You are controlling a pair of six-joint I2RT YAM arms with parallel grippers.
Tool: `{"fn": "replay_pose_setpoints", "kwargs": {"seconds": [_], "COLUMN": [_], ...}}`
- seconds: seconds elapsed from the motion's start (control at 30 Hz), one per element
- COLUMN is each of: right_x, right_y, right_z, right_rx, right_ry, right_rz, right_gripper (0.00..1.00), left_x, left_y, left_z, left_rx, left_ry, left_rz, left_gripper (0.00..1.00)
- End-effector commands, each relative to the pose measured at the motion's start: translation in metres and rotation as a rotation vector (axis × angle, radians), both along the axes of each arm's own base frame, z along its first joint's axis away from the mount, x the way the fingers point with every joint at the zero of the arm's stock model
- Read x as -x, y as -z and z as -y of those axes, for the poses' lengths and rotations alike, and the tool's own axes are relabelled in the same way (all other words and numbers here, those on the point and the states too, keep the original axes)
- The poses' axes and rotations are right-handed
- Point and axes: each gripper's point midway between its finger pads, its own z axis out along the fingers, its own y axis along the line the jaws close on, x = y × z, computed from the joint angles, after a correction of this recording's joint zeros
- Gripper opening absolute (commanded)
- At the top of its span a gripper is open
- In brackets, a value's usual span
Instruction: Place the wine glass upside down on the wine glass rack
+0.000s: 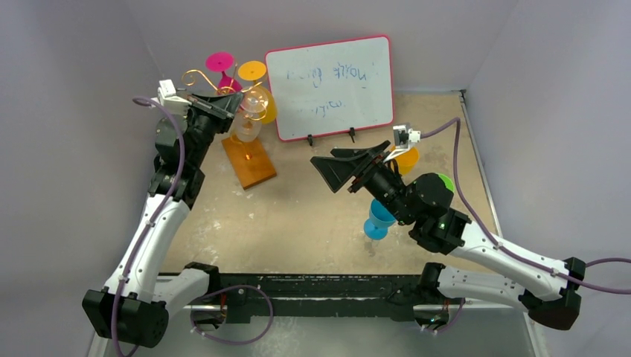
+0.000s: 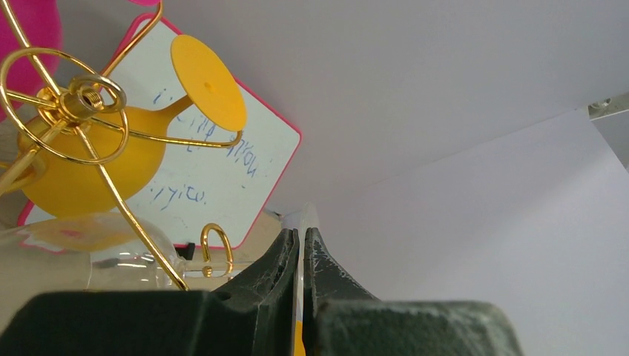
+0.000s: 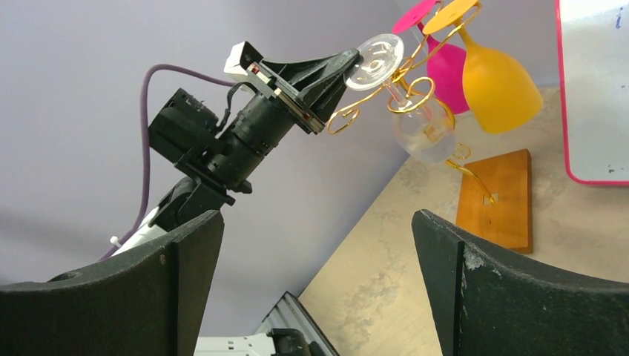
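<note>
The clear foot [image 3: 377,61] is above the gold curl [image 3: 412,95] and the bowl is below. My left gripper should go on sliding the stem in until the curl has hold of the foot.
The wine glass rack [image 1: 216,80] is a gold wire tree on a brown wooden base [image 1: 251,165] at the back left. A pink glass [image 1: 220,62] and an orange glass [image 1: 257,82] hang on it upside down. My left gripper [image 1: 236,104] is shut on the foot of a clear wine glass [image 1: 248,120], which hangs bowl down with its stem among the gold curls [image 3: 406,87]. In the left wrist view the thin clear foot [image 2: 310,216] sits between the shut jaws. My right gripper [image 1: 338,175] is open and empty at mid table.
A pink-framed whiteboard [image 1: 331,85] stands at the back. A blue glass [image 1: 379,220] stands on the table under my right arm, and an orange glass [image 1: 407,158] is behind its wrist. Grey walls enclose the table.
</note>
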Motion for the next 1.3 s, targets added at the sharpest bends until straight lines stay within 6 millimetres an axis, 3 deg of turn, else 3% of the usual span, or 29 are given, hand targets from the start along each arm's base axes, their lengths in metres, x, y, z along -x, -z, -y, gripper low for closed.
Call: {"fn": "replay_pose_setpoints", "kwargs": {"seconds": [0.0,0.43,0.67,1.03,1.27], "right_x": [0.001,-0.005,-0.014,-0.015,-0.021], "right_y": [-0.025,-0.009,0.003,0.017,0.048], "right_z": [0.006,0.003,0.025,0.046,0.068], "right_rx": [-0.047,0.019,0.000,0.050,0.129], "right_ry": [0.014,0.030,0.134,0.205,0.308], "right_rz": [0.036,-0.015,-0.097,-0.128,-0.233], "right_gripper": [1.00,1.00,1.00,1.00,1.00], "left_x": [0.013,-0.002,-0.010,-0.015,-0.015], "left_y": [-0.032,-0.010,-0.007,0.002,-0.002], "left_z": [0.008,0.022,0.024,0.025,0.024], "left_rx": [0.018,-0.064,-0.116,-0.182,-0.275], "left_ry": [0.066,0.128,0.131,0.138,0.145], "left_rz": [0.115,0.059,0.039,0.003,-0.013], "left_gripper": [0.00,0.00,0.01,0.30,0.44]}}
